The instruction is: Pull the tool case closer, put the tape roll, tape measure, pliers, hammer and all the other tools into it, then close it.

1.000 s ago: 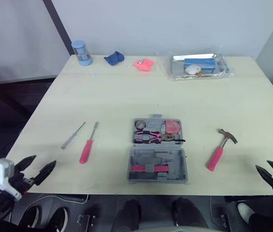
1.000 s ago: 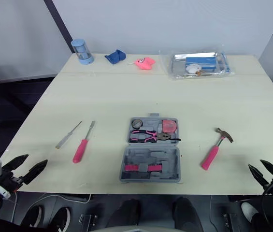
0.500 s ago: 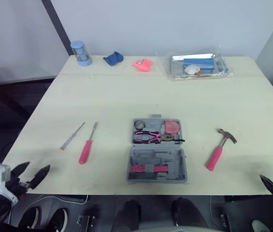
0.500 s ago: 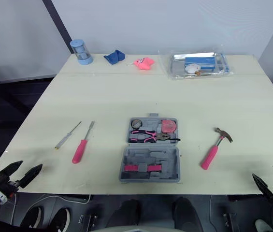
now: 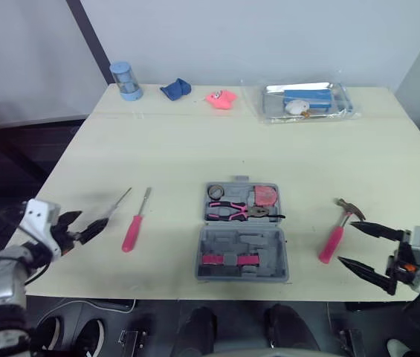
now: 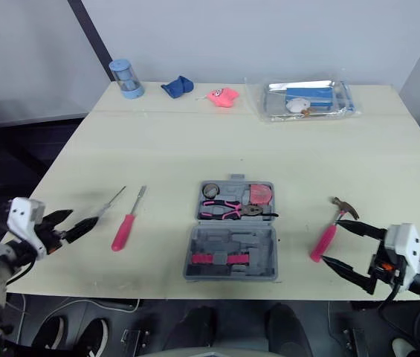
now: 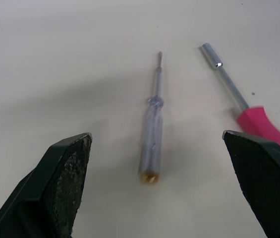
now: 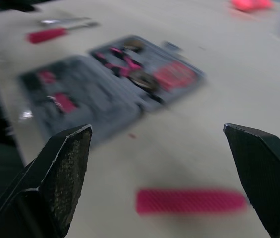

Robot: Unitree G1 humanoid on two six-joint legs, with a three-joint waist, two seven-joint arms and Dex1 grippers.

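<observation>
I expect the clear-handled screwdriver (image 7: 152, 134) to settle lengthwise in an empty groove (image 5: 233, 234) when I lower it, because that groove runs along the hinge in the grey case's near half.
The grey tool case (image 5: 242, 256) lies open at the middle of the table, lid towards me. Its far half holds the pink-handled pliers (image 5: 239, 212), a tape roll (image 5: 215, 192) and a pink tape measure (image 5: 266, 195). A pink-handled hammer (image 5: 336, 234) lies to its right. My right gripper (image 5: 346, 242) is open just right of the handle, and its wrist view shows the hammer handle (image 8: 189, 201) between the fingers. Left of the case lie a pink screwdriver (image 5: 134, 223) and a clear-handled screwdriver (image 7: 151, 144). My left gripper (image 5: 93, 219) is open at the clear screwdriver's handle end.
Along the far edge stand a blue cylinder (image 5: 126, 80), a blue cloth (image 5: 175, 89), a pink object (image 5: 221, 99) and a clear plastic bag with items (image 5: 306, 101). The table's front edge (image 5: 157, 297) runs just below both grippers.
Both grippers moved further in over the table: the left to the clear screwdriver, the right to the hammer's handle. The tools and case have not moved.
</observation>
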